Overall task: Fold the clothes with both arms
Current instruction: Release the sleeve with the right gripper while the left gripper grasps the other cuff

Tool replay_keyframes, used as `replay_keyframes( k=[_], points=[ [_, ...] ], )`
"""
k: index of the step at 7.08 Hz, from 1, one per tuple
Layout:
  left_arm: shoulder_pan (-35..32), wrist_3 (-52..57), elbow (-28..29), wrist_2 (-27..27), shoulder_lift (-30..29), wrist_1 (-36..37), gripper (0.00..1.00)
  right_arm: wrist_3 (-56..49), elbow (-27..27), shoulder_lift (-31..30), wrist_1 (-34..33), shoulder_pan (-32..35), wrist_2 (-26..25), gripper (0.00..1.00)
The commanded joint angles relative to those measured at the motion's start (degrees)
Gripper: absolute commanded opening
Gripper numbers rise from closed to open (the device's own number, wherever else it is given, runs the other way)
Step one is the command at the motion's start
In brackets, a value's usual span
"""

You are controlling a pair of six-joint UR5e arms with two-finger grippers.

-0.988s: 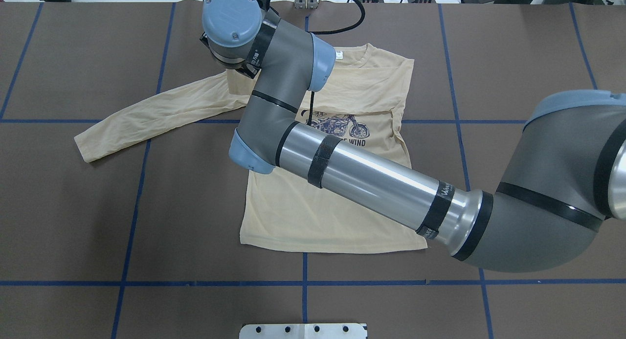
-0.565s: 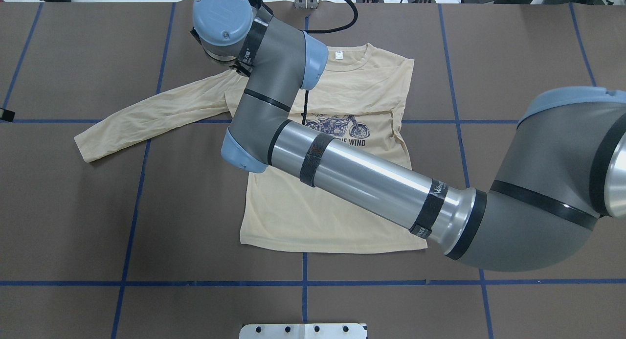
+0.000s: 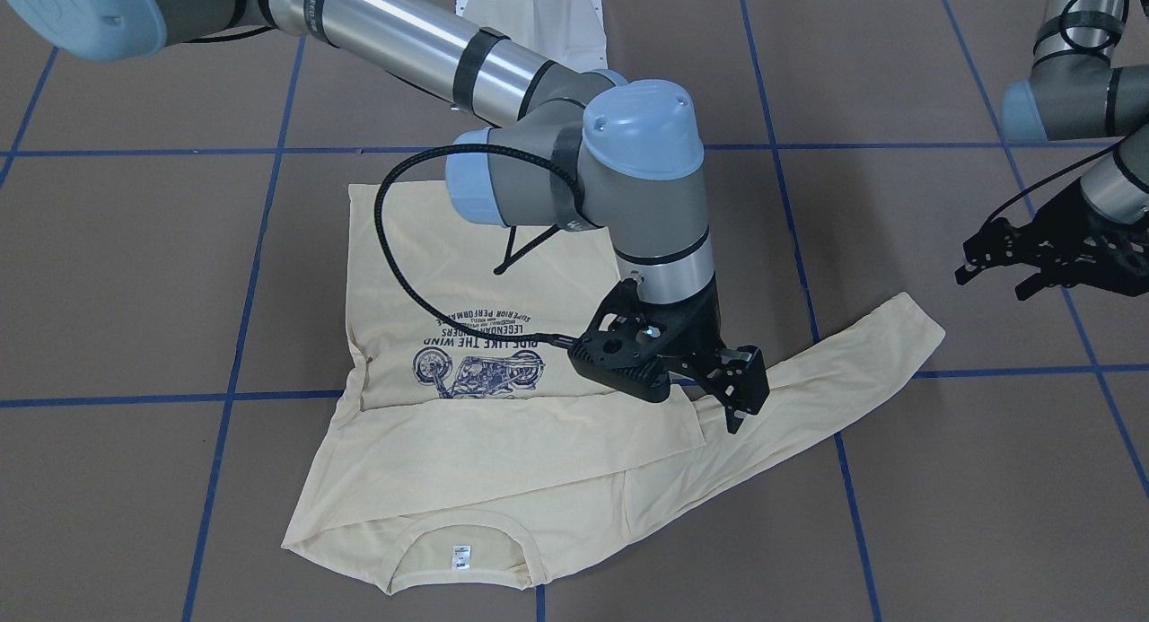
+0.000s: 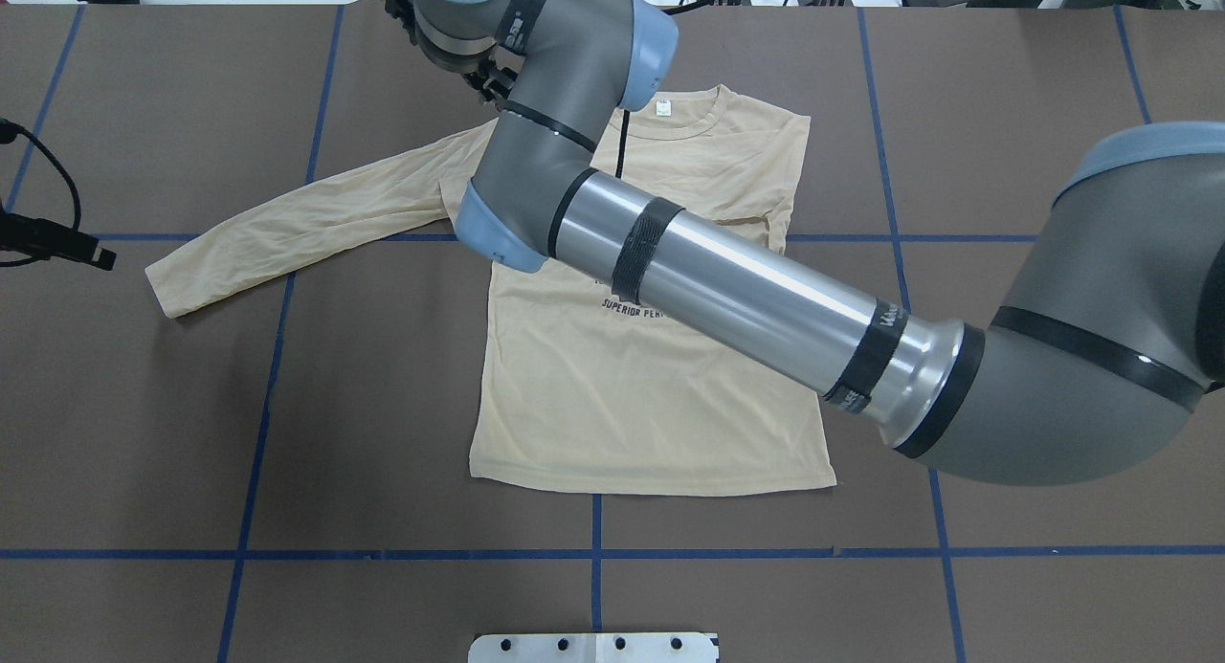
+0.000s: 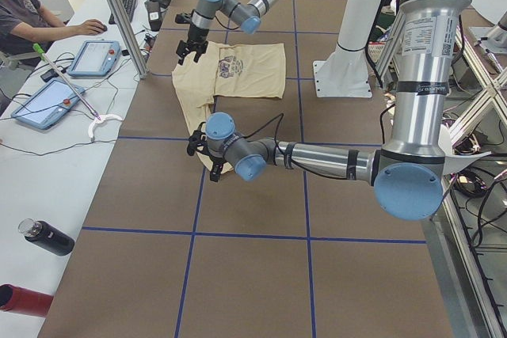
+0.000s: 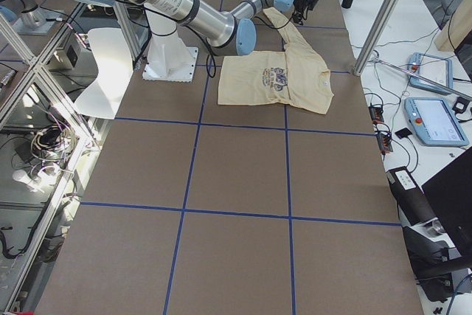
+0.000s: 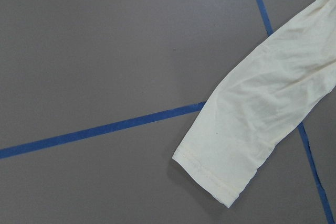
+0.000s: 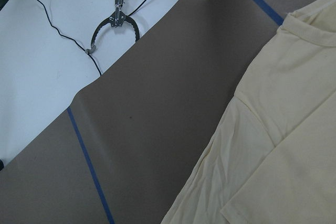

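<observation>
I expect the stretched sleeve (image 3: pixel 851 380) to fold over the other sleeve to the opposite side when I take its cuff across, because the folded sleeve (image 3: pixel 506 450) reaches across the whole chest.
The cream-yellow long-sleeved T-shirt (image 4: pixel 651 395) lies flat, print up, its collar toward the far edge. One sleeve is folded across the chest (image 3: pixel 539 460). The other sleeve (image 4: pixel 306 223) stretches out to the overhead view's left. My right arm reaches across the shirt. Its right gripper (image 3: pixel 696 398) hovers open and empty just above the shoulder of the stretched sleeve, and is mostly hidden under the wrist in the overhead view (image 4: pixel 490 81). My left gripper (image 3: pixel 992 284) is open and empty, above the mat beside the sleeve's cuff (image 7: pixel 226 171), and it shows at the overhead view's left edge (image 4: pixel 91 254).
The brown mat carries blue tape grid lines (image 4: pixel 593 553). The white pedestal base plate (image 4: pixel 593 647) sits at the near edge. Beyond the far edge is a white bench with a grabber tool (image 8: pixel 115 22), tablets and a seated operator (image 5: pixel 32 13).
My right wrist has lifted and moved toward the far edge, off the shoulder. My left gripper has come into the overhead view at its left edge. The folded sleeve's cuff has dropped flat onto the shirt; the rest of the shirt has not moved.
</observation>
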Motion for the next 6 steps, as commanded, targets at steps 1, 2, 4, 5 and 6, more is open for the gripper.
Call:
replay_keyframes(
  k=[1,2,4,5,6],
  points=[
    [2.4,-2.0,7.8,1.2,-5.8,-2.4,0.73,-1.3,13.0,-12.6,-0.3,5.1,9.4,0.96],
    [2.7,-2.1,10.1,1.1,-6.8,-4.0,0.60,-1.4,15.1,-15.0,-0.2,5.7,10.3,0.96],
    [3.4,-2.2,11.4,0.8,-6.7,-4.0,0.53,-1.4,18.4,-18.2,-0.3,5.7,10.4,0.96],
    [3.5,-2.0,12.2,0.7,-6.7,-4.0,0.53,-1.4,19.9,-19.5,-0.3,5.8,10.5,0.96],
    [3.5,-2.1,13.0,0.8,-6.8,-4.0,0.53,-1.4,20.0,-19.5,-0.3,5.8,10.5,0.96]
  ],
)
